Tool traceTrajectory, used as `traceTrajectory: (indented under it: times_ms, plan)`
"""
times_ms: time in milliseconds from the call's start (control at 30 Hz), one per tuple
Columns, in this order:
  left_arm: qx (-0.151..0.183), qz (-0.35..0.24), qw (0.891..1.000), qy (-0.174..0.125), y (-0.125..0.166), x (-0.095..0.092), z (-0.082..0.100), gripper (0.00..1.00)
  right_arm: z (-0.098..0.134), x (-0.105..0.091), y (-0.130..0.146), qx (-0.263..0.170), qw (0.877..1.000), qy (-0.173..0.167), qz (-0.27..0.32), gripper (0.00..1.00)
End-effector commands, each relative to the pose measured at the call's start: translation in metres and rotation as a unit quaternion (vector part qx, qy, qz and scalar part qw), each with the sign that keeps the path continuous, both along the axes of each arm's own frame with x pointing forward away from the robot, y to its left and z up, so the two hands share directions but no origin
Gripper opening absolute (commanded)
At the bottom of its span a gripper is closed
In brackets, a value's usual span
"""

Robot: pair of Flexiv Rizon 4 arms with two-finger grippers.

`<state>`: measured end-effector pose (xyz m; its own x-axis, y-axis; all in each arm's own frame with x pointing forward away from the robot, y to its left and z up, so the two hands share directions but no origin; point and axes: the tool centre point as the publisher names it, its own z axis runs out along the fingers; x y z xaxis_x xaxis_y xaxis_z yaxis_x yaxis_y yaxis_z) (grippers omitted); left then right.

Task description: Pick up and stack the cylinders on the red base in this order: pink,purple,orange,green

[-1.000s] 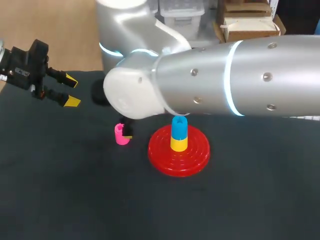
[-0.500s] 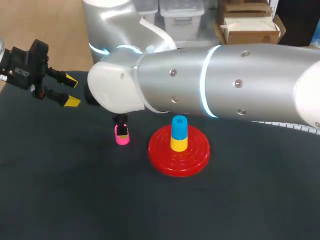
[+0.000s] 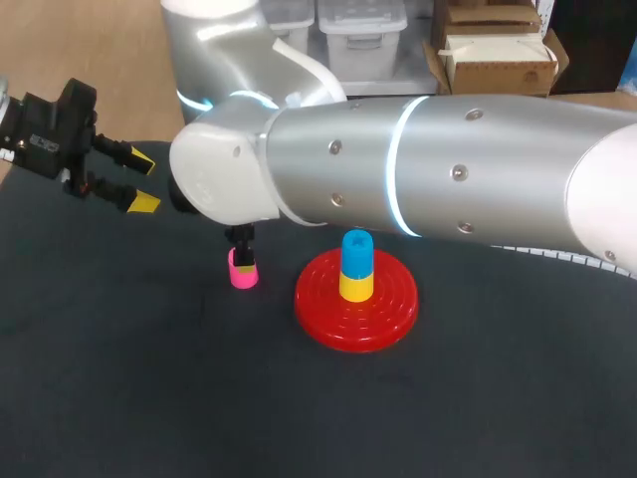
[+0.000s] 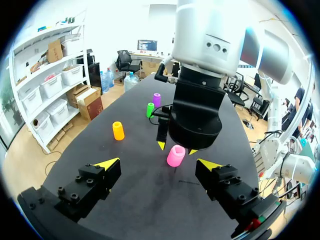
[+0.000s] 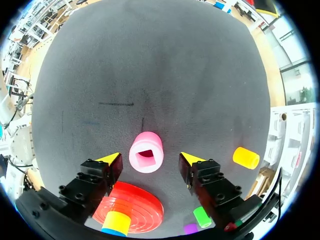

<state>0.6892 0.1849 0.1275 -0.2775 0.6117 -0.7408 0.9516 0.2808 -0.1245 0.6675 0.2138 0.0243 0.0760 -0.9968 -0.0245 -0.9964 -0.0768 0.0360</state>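
The pink cylinder (image 3: pixel 243 271) should slip partly over the blue cylinder when the robot lowers it, because only a short piece of the yellow cylinder (image 3: pixel 356 289) below shows.
A pink cylinder (image 5: pixel 146 152) stands upright on the dark table, left of the red base (image 3: pixel 355 299). My right gripper (image 5: pixel 150 159) is open and straddles it, with a gap showing on each side. The left wrist view shows this gripper (image 4: pixel 176 148) low over the pink cylinder (image 4: pixel 175 155). The base carries a yellow cylinder (image 3: pixel 356 285) with a blue one (image 3: pixel 357 249) on top. Orange (image 4: pixel 118 130), green (image 4: pixel 150 109) and purple (image 4: pixel 157 99) cylinders stand farther off. My left gripper (image 3: pixel 139 182) hangs open and empty at the table's far left.
My right arm (image 3: pixel 438 164) spans the back of the table from the right and hides what lies under it. Bare dark table (image 3: pixel 149 378) stretches in front of the pink cylinder and the base.
My right arm has shifted left and settled over the pink cylinder, and its fingers have drawn closer together. The pink cylinder and my left arm have stayed put.
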Motion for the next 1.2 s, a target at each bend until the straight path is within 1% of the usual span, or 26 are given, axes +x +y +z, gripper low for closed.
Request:
traceTrajectory:
  times_ms: [33,200,267,367,400,433,500,533,600,633,767,867,967,1000,1067,1167,1200]
  plan:
    - [-0.001,0.000,1.000,-0.001,0.001,0.000,-0.001,1.00,0.000,-0.003,-0.002,0.002,1.000,-0.003,-0.002,0.75]
    - [-0.001,0.000,1.000,-0.001,0.001,0.000,-0.001,1.00,0.001,-0.005,0.000,0.005,1.000,-0.001,-0.002,0.74]
    - [-0.001,0.000,1.000,-0.001,0.001,0.000,-0.001,1.00,0.001,-0.006,0.000,0.006,1.000,0.000,-0.002,0.75]
    - [-0.001,0.000,1.000,-0.001,0.001,0.000,-0.001,1.00,0.001,-0.006,0.001,0.006,1.000,0.001,-0.004,0.70]
    - [-0.001,0.000,1.000,-0.001,0.001,0.000,-0.001,1.00,0.001,-0.007,0.001,0.006,1.000,0.001,-0.004,0.63]
    - [-0.001,0.000,1.000,-0.001,0.001,0.000,-0.001,1.00,0.001,-0.007,0.000,0.005,1.000,-0.001,-0.004,0.51]
    - [-0.001,0.000,1.000,-0.001,0.001,0.000,-0.001,1.00,0.001,-0.007,0.000,0.004,1.000,-0.001,-0.008,0.39]
    - [-0.001,0.000,1.000,-0.001,0.001,0.000,-0.001,1.00,0.001,-0.007,0.000,0.006,1.000,0.000,-0.011,0.31]
    - [-0.001,0.000,1.000,-0.001,0.001,0.000,-0.001,1.00,0.003,-0.007,-0.002,0.010,1.000,-0.002,-0.018,0.13]
    - [-0.001,0.000,1.000,-0.001,0.001,0.000,-0.001,1.00,0.003,-0.006,-0.002,0.011,1.000,-0.002,-0.021,0.00]
    - [-0.001,0.000,1.000,-0.001,0.001,0.000,-0.001,1.00,0.006,-0.004,-0.006,0.016,0.999,-0.008,-0.027,0.00]
    - [-0.001,0.000,1.000,-0.001,0.001,0.000,-0.001,1.00,0.014,-0.002,-0.010,0.029,0.999,-0.020,-0.038,0.00]
    - [-0.001,0.000,1.000,-0.001,0.001,0.000,-0.001,1.00,0.038,0.001,-0.017,0.051,0.997,-0.032,-0.040,0.00]
    - [-0.001,0.000,1.000,-0.001,0.001,0.000,-0.001,1.00,0.048,0.001,-0.020,0.062,0.997,-0.037,-0.039,0.00]
    - [-0.001,0.000,1.000,-0.001,0.001,0.000,-0.001,1.00,0.070,0.002,-0.028,0.084,0.995,-0.037,-0.043,0.00]
    - [-0.001,0.000,1.000,-0.001,0.001,0.000,-0.001,1.00,0.102,0.003,-0.047,0.112,0.992,-0.041,-0.043,0.00]
    - [-0.001,0.000,1.000,-0.001,0.001,0.000,-0.001,1.00,0.108,0.003,-0.052,0.115,0.992,-0.042,-0.043,0.00]
